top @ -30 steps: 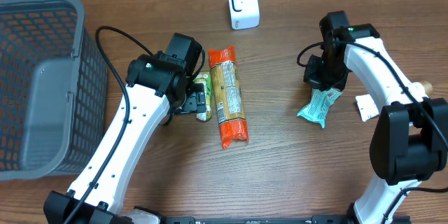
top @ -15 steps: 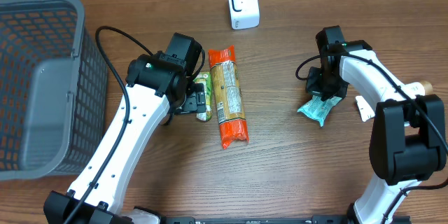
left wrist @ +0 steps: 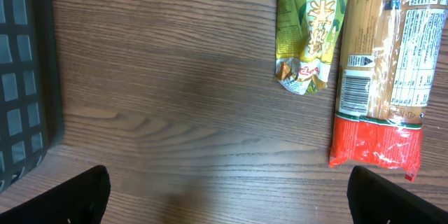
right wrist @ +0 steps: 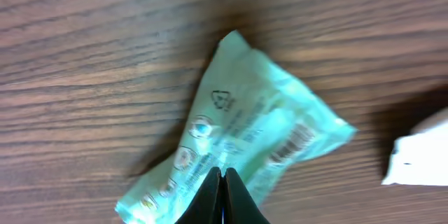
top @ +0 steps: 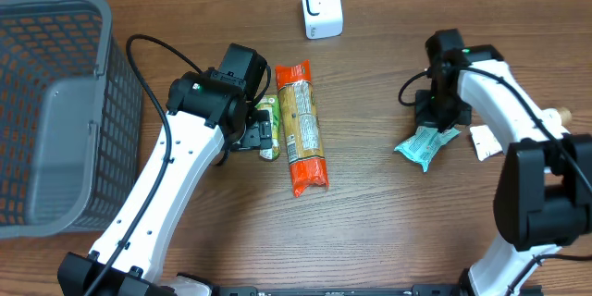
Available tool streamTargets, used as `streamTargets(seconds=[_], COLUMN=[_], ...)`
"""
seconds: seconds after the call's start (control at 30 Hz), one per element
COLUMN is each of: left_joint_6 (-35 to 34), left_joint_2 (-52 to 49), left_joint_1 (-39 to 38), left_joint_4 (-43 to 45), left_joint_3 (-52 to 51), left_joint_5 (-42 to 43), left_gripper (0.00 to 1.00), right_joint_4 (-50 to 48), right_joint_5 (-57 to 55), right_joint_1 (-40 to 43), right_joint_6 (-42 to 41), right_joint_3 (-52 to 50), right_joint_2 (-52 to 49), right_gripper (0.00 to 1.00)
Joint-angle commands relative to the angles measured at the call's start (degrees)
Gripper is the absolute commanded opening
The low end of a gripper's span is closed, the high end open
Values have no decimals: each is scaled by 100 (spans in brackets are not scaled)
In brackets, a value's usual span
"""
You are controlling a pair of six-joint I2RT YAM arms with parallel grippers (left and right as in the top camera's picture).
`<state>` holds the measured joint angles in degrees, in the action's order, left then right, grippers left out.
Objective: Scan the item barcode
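I should move my right gripper back, grab the teal packet by the edge point(right wrist: 318, 151) next to the barcode and turn it over, because it lies with its barcode point(right wrist: 294, 143) facing up.
A crumpled teal packet point(top: 424, 145) lies at the right of the table, its barcode point(right wrist: 297, 140) facing up in the right wrist view. My right gripper point(top: 442, 116) is over its upper end, and its black tips point(right wrist: 221, 175) are pressed together on the packet's film point(right wrist: 245, 133). The white scanner point(top: 322, 6) stands at the back centre. My left gripper point(top: 264, 134) hovers open beside a green tea sachet point(left wrist: 311, 35) and a long orange pasta pack point(left wrist: 381, 77). Between its wide-spread fingers point(left wrist: 227, 199) there is only wood.
A grey mesh basket point(top: 55, 111) fills the left side, and its wall point(left wrist: 21, 77) shows at the left wrist view's edge. A white tube with a tan cap point(top: 483, 141) lies just right of the teal packet. Cardboard runs along the back edge.
My right gripper shifted left and down, then back right, while the teal packet stayed in nearly the same place. The left arm, sachet and pasta pack stayed put.
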<state>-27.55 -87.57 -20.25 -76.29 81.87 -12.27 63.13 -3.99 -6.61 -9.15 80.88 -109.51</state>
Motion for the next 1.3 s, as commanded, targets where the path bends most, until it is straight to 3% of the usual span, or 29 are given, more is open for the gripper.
streamTargets(seconds=[0.0, 0.23, 0.67, 0.7, 0.73, 0.8, 0.87, 0.97, 1.13, 1.27], left_joint_6=[-122, -122, -122, -122, -122, -122, -122, -122, -122, -122], left_joint_2=[-24, -24, -24, -24, -24, -24, -24, -24, -24, -24], left_joint_1=[-2, -2, -2, -2, -2, -2, -2, -2, -2, -2], left_joint_4=[7, 7, 9, 7, 7, 7, 7, 9, 7, 7], left_joint_3=[-13, -13, -13, -13, -13, -13, -13, -13, -13, -13], left_joint_5=[-79, -76, -79, -76, -79, -79, -76, -79, -76, -76], left_gripper=[99, 99, 100, 100, 100, 100, 99, 99, 99, 100], right_joint_4=[-153, -638, -1370, -1410, -1432, -1405, -1331, -1268, -1182, -664], right_joint_5=[125, 120, 111, 122, 131, 131, 129, 144, 686, 1117], right_joint_1=[131, 162, 232, 232, 232, 229, 229, 232, 229, 232], right_joint_6=[660, 1248, 1373, 1373, 1370, 1370, 1368, 1346, 1342, 634], right_joint_3=[-4, -505, -1307, -1346, -1381, -1419, -1419, -1419, -1263, -549], right_joint_2=[192, 184, 181, 181, 181, 181, 181, 181, 184, 186], right_gripper=[4, 4, 4, 9, 20, 60, 77, 83, 84, 84])
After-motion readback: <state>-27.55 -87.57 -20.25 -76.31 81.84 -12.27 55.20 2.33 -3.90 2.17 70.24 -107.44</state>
